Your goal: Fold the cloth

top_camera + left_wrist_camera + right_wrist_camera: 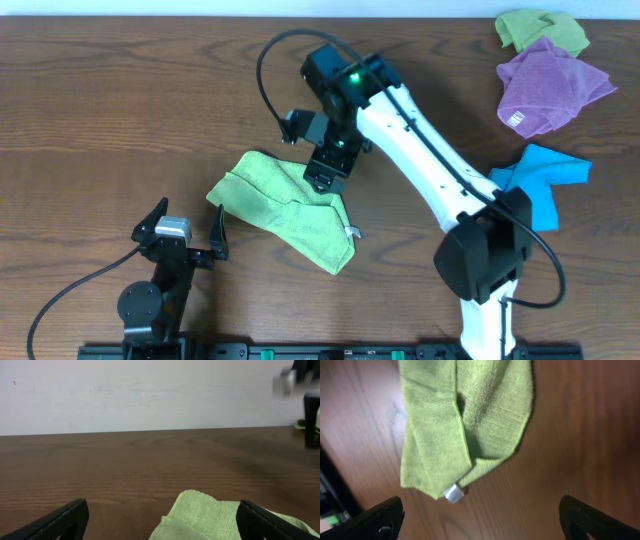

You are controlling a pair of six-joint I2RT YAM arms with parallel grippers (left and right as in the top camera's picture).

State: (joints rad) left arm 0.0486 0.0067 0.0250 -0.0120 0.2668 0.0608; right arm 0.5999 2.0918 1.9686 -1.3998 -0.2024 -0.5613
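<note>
The cloth's corner point(190, 496) lies loose in front of the left gripper's open fingers, so the lime-green cloth point(215, 519) will pull that corner along when the robot's right gripper pulls.
The lime-green cloth point(285, 212) lies crumpled and partly folded on the wooden table, its small white tag point(352, 233) at the right corner. My right gripper point(326, 178) hovers over the cloth's upper right edge, open and empty. In the right wrist view the cloth point(465, 420) and its tag point(453, 493) lie ahead of the wide-open jaws point(480, 520). My left gripper point(188, 238) is open and empty just left of the cloth. The left wrist view shows the cloth's corner point(210, 517) between and just ahead of its jaws point(162, 522).
A purple cloth point(550, 90) and a second green cloth point(540, 30) lie at the back right. A blue cloth point(548, 180) lies at the right beside the right arm's elbow. A white wall stands behind the table's far edge point(150, 431).
</note>
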